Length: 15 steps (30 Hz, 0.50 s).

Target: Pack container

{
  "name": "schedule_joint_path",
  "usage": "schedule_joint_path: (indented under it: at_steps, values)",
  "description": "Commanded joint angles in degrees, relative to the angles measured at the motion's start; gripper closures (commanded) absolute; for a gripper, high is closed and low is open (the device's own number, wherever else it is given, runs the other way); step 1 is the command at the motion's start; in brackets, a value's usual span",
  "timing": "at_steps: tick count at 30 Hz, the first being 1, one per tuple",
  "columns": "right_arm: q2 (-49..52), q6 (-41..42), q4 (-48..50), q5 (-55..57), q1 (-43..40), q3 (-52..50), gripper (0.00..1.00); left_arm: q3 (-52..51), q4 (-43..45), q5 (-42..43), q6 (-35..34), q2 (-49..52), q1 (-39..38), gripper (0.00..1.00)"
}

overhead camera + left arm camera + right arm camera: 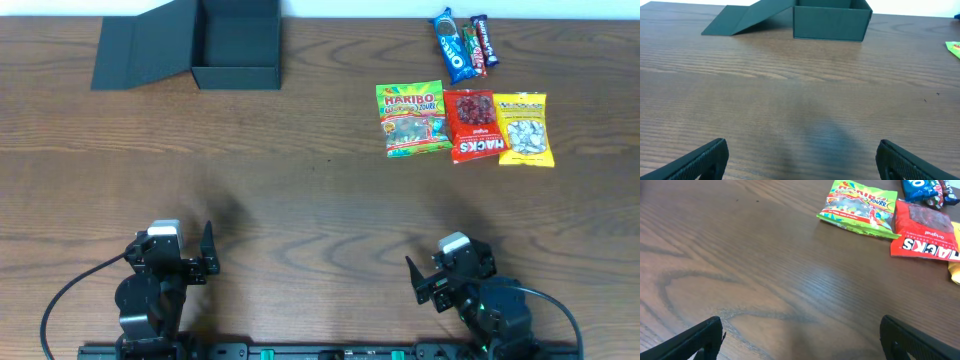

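Note:
Next, I pull the box closer by its side point(281, 42) with my left gripper before packing, because the box stands at the table's far edge point(237, 45), well away from the snack packets.
The dark teal-black box point(238, 45) stands open at the far left of the table, its flap lid point(140, 45) laid out to its left; it also shows in the left wrist view point(830, 22). Snack packets lie at the far right: a green Haribo bag point(411, 118), a red Hacks bag point(472, 125), a yellow bag point(523, 128), a blue Oreo pack point(452, 45) and a dark bar point(481, 44). My left gripper point(800, 160) is open and empty near the front left. My right gripper point(800, 340) is open and empty near the front right. The Haribo bag point(860, 207) and the Hacks bag point(927, 232) show in the right wrist view.
The wooden table point(320, 200) runs across the whole view. A black cable point(75, 290) loops beside the left arm's base and another point(560, 310) beside the right arm's base.

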Motion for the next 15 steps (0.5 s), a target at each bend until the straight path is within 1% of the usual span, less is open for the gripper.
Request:
schedule_joint_path:
  at_steps: [1, 4, 5, 6, 9, 11, 13, 15]
  values:
    - [-0.3, -0.4, 0.1, 0.0, -0.3, -0.5, 0.01, -1.2, 0.0, 2.5, -2.6, -0.4, 0.3, 0.05]
    - [-0.3, -0.4, 0.0, 0.0, -0.3, -0.5, 0.01, -1.2, -0.2, 20.3, -17.2, -0.4, 0.3, 0.05]
    - [-0.3, -0.4, 0.0, 0.0, -0.3, -0.5, 0.01, -1.2, -0.2, 25.6, -21.0, -0.4, 0.3, 0.05]
    - [-0.3, -0.4, 0.0, 0.0, -0.3, -0.5, 0.01, -1.2, -0.1, 29.3, -23.1, -0.4, 0.3, 0.05]
    - [-0.3, -0.4, 0.0, 0.0, -0.3, -0.5, 0.01, -1.2, 0.1, 30.2, -24.6, -0.4, 0.3, 0.05]
    - [-0.3, -0.4, 0.0, 0.0, -0.3, -0.5, 0.01, -1.2, 1.8, 28.8, -29.4, -0.4, 0.3, 0.05]
    - [-0.3, -0.4, 0.1, 0.0, -0.3, -0.5, 0.01, -1.2, 10.4, 28.6, -29.8, -0.4, 0.3, 0.05]
    - [-0.3, -0.4, 0.0, 0.0, -0.3, -0.5, 0.01, -1.2, 17.3, 27.0, -27.5, -0.2, 0.3, 0.05]
